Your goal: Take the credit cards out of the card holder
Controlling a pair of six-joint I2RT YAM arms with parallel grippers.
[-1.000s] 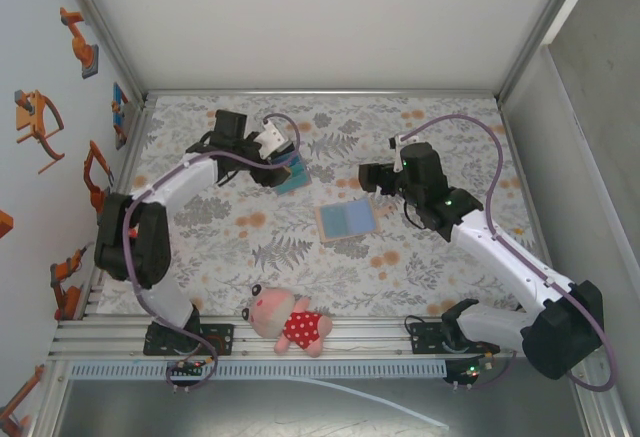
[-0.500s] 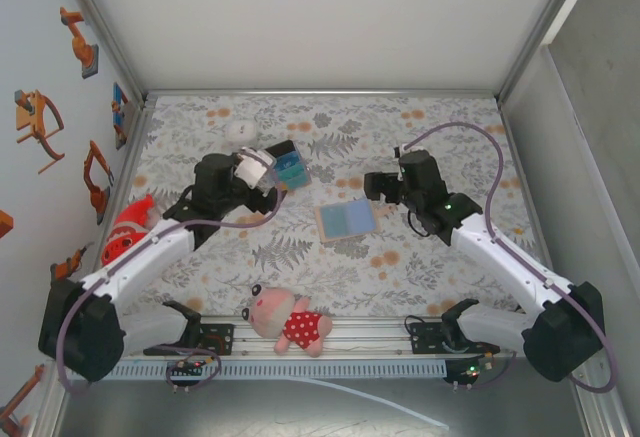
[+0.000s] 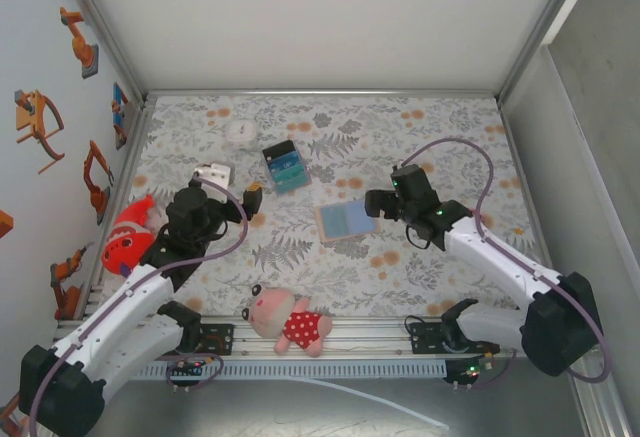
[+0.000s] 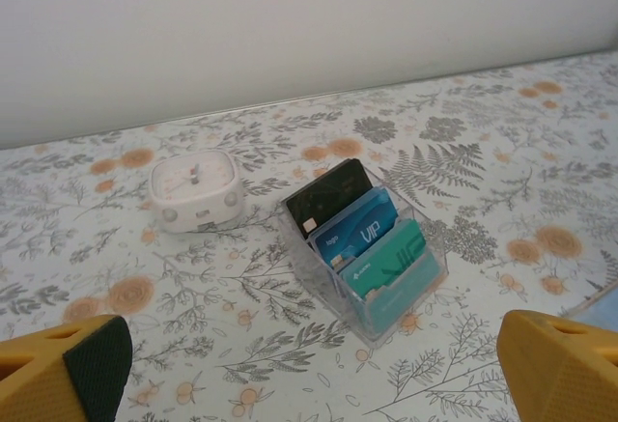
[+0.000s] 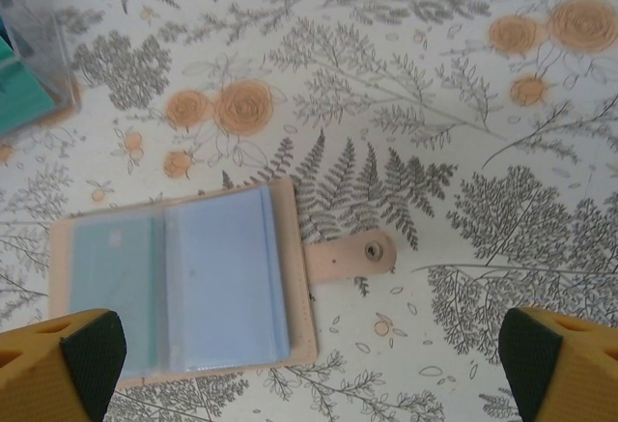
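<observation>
My right gripper should keep moving over until its fingers reach that sleeve's near edge point(image 3: 336, 236), as the card holder lies open with a card in its greener sleeve point(image 3: 334, 220).
The card holder point(image 3: 345, 221) lies open and flat on the floral table, its tan snap tab point(image 5: 352, 251) pointing right. Its blue-grey sleeves point(image 5: 222, 282) face up; the left sleeve point(image 5: 111, 272) looks greener, with a small pale mark. Credit cards, among them a black one point(image 4: 328, 195), a blue one point(image 4: 362, 232) and a teal one point(image 4: 386, 263), stand in a clear plastic stand point(image 3: 284, 166). My right gripper point(image 3: 371, 202) point(image 5: 319, 383) hovers open just right of the card holder, empty. Open and empty, my left gripper point(image 3: 233, 183) point(image 4: 314, 374) sits well back from the stand.
A white square clock point(image 3: 239, 131) point(image 4: 195, 188) sits left of the stand near the back wall. A red plush toy point(image 3: 125, 237) lies by the left wall. A pink pig plush point(image 3: 290, 322) lies at the near edge between the arm bases.
My left arm has pulled back from the card stand toward the near left, its gripper opening wide. My right gripper has drifted slightly nearer and lower beside the card holder.
</observation>
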